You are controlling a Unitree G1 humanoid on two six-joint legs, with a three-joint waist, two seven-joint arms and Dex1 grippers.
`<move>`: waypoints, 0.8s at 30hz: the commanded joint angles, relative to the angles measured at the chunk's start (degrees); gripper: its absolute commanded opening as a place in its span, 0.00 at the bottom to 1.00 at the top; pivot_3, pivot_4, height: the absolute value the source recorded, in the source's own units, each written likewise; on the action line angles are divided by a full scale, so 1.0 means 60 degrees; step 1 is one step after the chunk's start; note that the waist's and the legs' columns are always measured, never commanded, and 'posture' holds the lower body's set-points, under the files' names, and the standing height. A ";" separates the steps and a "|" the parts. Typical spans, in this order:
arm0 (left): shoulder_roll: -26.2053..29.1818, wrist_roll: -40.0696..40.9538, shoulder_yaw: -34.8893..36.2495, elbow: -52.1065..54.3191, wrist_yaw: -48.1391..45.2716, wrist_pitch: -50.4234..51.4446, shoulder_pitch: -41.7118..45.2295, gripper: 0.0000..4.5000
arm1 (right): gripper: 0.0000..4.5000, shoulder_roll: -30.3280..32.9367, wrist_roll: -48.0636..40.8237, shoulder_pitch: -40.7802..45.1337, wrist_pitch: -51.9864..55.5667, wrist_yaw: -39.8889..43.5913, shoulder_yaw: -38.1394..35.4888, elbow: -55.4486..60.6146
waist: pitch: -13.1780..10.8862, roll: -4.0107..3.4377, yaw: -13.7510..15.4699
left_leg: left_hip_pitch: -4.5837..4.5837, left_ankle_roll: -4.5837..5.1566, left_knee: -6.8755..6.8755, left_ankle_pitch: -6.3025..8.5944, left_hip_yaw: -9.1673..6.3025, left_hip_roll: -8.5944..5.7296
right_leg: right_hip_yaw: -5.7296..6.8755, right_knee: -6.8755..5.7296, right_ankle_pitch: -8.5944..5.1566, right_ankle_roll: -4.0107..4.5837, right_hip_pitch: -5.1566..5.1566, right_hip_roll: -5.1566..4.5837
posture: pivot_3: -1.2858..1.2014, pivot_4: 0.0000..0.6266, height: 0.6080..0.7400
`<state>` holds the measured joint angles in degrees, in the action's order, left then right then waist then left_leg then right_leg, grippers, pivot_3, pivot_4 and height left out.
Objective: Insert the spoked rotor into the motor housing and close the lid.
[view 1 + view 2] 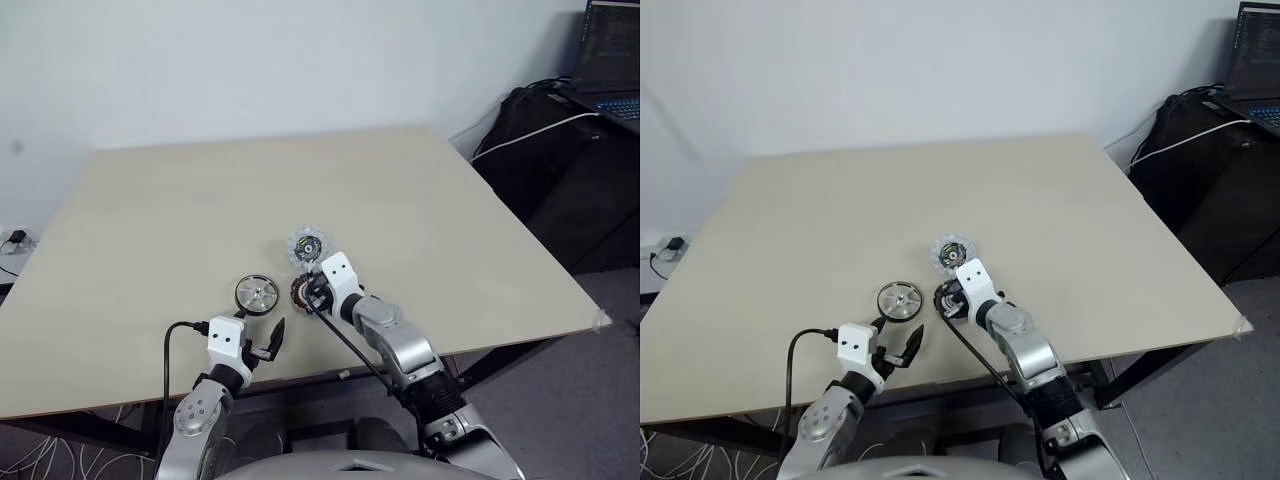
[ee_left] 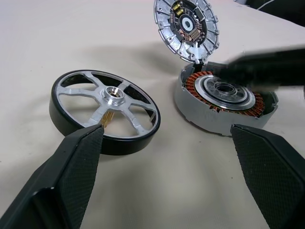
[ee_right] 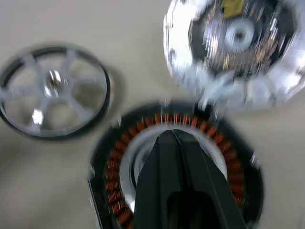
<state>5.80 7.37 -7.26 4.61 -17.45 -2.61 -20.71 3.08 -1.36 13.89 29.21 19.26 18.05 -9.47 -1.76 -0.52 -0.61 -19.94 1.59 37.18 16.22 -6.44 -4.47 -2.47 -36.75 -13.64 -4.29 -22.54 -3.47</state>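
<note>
The spoked rotor's black rim [image 1: 257, 312] will go down around the copper windings when I insert it, since a gap [image 2: 270, 100] runs all around them inside the motor housing.
The spoked rotor [image 2: 105, 107], silver spokes in a black rim, lies flat on the table. Right beside it sits the motor housing [image 2: 224, 98], its copper windings showing around a silver hub. The lid [image 2: 187, 26] stands tilted open at the housing's far edge, inner face showing. My left gripper [image 2: 167, 131] is open near the table's front edge, just short of both parts and holding nothing. My right gripper [image 3: 171, 143] is shut, its tips over the housing's [image 3: 114, 176] silver centre. Touching or just above, I cannot tell.
The pale table [image 1: 450, 220] stretches wide on all sides of the parts; its front edge runs just under my left wrist. Off the table to the right stand dark bags and a laptop [image 1: 612, 60] with a white cable.
</note>
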 commanded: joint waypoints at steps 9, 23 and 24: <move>0.0048 0.0058 0.0047 0.0056 -0.0120 -0.0228 0.0114 1.00 | 0.01 0.0303 -0.0282 -0.0649 -0.0059 0.0177 -0.0426 0.1077 | 0.0036 -0.0011 0.0017 | 0.0011 0.0000 0.0003 0.0001 -0.0005 -0.0001 | 0.0007 0.0001 -0.0014 -0.0002 0.0018 -0.0004 | 0.52 0.00 1.00; 0.0051 0.0063 0.0134 -0.0531 -0.0303 -0.0613 0.0216 1.00 | 0.01 -0.0285 -0.0149 0.0094 -0.0376 -0.0003 -0.0360 0.0519 | 0.0015 -0.0006 0.0017 | 0.0001 -0.0003 -0.0002 -0.0001 -0.0012 -0.0004 | 0.0009 -0.0002 0.0008 0.0029 0.0003 -0.0002 | 0.52 0.00 1.00; 0.0043 0.0065 0.0148 -0.0570 -0.0304 -0.0649 0.0216 1.00 | 0.01 -0.0181 -0.0066 -0.0002 -0.0364 0.0018 -0.0290 0.0326 | 0.0015 -0.0008 0.0013 | 0.0001 -0.0003 -0.0001 0.0000 -0.0011 -0.0005 | 0.0009 -0.0002 0.0007 0.0028 0.0003 -0.0002 | 0.52 0.00 1.00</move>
<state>6.05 7.41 -6.73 0.78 -18.88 -4.66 -19.70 1.74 -2.28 13.91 27.93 19.03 16.23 -7.18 -1.67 -0.56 -0.53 -19.93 1.57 37.17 16.22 -6.51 -4.50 -2.42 -36.76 -13.60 -4.12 -22.52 -3.48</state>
